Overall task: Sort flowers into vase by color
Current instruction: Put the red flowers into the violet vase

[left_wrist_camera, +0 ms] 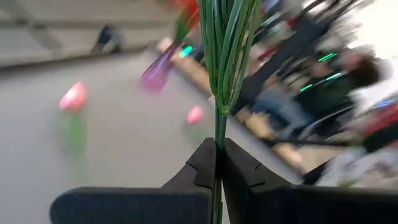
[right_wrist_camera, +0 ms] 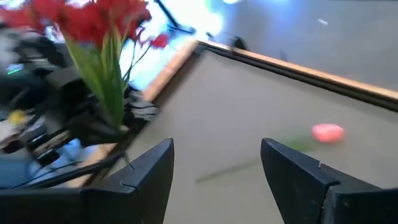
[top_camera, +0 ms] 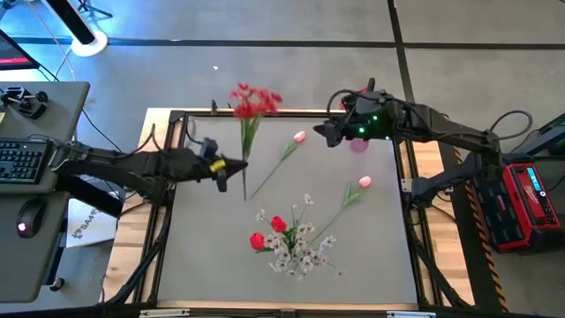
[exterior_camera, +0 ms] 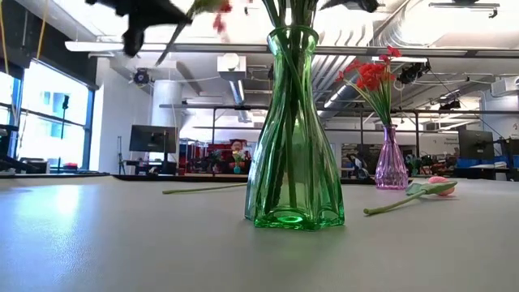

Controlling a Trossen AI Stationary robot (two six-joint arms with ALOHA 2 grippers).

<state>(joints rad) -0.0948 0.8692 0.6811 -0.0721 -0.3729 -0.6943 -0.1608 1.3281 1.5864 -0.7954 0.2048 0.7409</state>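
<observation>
The robot's left gripper is holding the red blossom flower a long way from the purple vase, so next the right gripper takes over the flower by its upper stem.
My left gripper is shut on a red blossom cluster flower, raised over the table's left half; it also shows in the left wrist view. My right gripper is open and empty at the far right, beside a purple vase that holds red blossoms. Two pink tulips lie flat on the table. A green glass vase stands at the near middle and holds several stems. From above, red tulips and white sprays show there. My left gripper pinches the flower's thin green stem between its two fingers, below the leaves and toward the lower end. The fingers come about level from the table's left and lie across the stem. The flower is lifted clear and tilted, its blossoms toward the far edge and its stem end past the fingers.
The table has a raised wooden rim. A desk with a keyboard and a mouse stands to the left. A red case stands to the right. Bare grey tabletop lies at the near left.
</observation>
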